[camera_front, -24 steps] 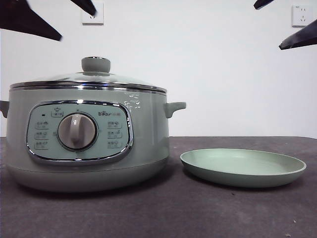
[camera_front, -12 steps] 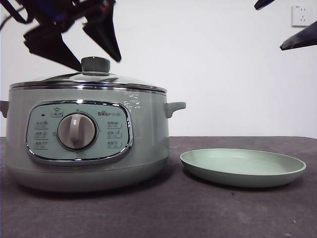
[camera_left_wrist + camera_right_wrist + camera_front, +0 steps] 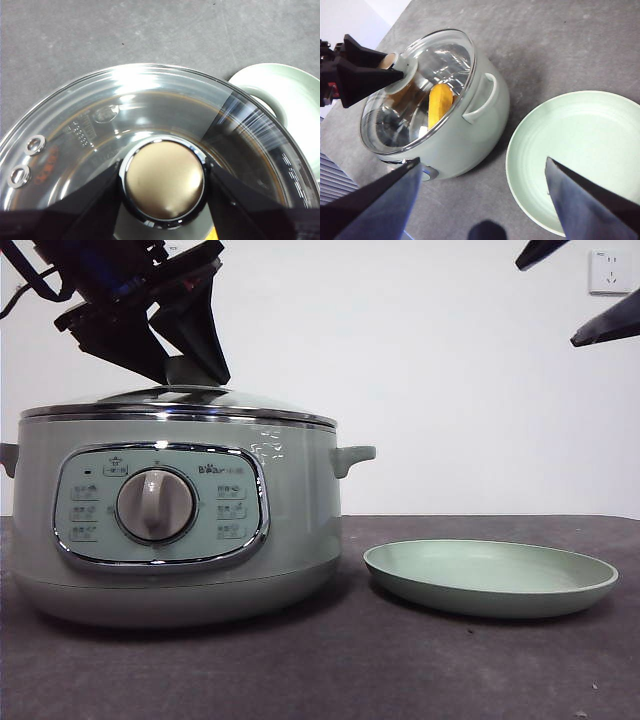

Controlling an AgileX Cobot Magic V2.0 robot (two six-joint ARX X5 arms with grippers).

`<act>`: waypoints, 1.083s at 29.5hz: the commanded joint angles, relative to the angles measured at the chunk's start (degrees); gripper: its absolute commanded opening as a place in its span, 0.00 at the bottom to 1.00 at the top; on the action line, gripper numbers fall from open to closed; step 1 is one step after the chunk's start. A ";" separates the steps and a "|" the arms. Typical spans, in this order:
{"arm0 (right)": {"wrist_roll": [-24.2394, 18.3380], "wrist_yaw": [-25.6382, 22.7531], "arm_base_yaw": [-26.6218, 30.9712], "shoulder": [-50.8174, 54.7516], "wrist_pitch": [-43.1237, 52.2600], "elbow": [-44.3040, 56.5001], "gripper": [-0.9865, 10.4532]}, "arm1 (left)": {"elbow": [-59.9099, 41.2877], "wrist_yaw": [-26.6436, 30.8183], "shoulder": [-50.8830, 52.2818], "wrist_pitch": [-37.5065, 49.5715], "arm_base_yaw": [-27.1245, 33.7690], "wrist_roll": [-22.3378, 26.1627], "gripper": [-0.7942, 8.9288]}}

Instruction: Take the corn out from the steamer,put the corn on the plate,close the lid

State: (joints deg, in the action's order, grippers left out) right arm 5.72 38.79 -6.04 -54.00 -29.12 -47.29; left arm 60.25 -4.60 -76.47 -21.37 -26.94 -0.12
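My gripper will lift the glass lid [image 3: 255,401] clear off and leave the steamer standing, because the lid's metal rim [image 3: 262,416] rests along the steamer's edge.
The steamer [image 3: 300,520] stands at the left of the table with its glass lid [image 3: 250,400] seated on the rim. My left gripper [image 3: 196,380] is down over the lid's knob [image 3: 164,182], closed on it, one jaw on each side. In the right wrist view the yellow-orange corn [image 3: 440,102] lies inside the steamer [image 3: 480,125], seen through the lid [image 3: 445,55]. The pale green plate [image 3: 490,575] sits bare to the right of the pot. High above it, my right gripper [image 3: 482,160] hangs open, holding nothing.
A side handle [image 3: 352,455] juts from the pot toward the plate. Dark grey tabletop [image 3: 330,670] runs in front of both. A white wall with sockets [image 3: 610,270] stands behind.
My left gripper came down from the upper left onto the lid's knob, and its jaws closed on it. The lid stays seated. The right arm has barely moved.
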 commanded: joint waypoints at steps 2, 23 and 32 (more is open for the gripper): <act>0.48 -0.15 -0.15 -0.04 0.24 -0.13 0.44 | -0.09 0.37 -0.02 0.48 -0.11 1.88 0.07; 0.57 -15.23 -24.09 -13.62 5.09 -12.35 0.45 | 1.05 18.27 22.75 -1.09 0.04 1.86 0.07; -7.26 -24.35 -35.39 -40.94 -9.66 -40.68 0.45 | 1.05 26.18 35.56 -5.66 0.00 1.84 0.07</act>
State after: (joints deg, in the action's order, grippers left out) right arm -0.30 14.44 -41.30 -94.19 -39.07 -87.22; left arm 60.29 21.85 -41.78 -29.74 -26.89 1.08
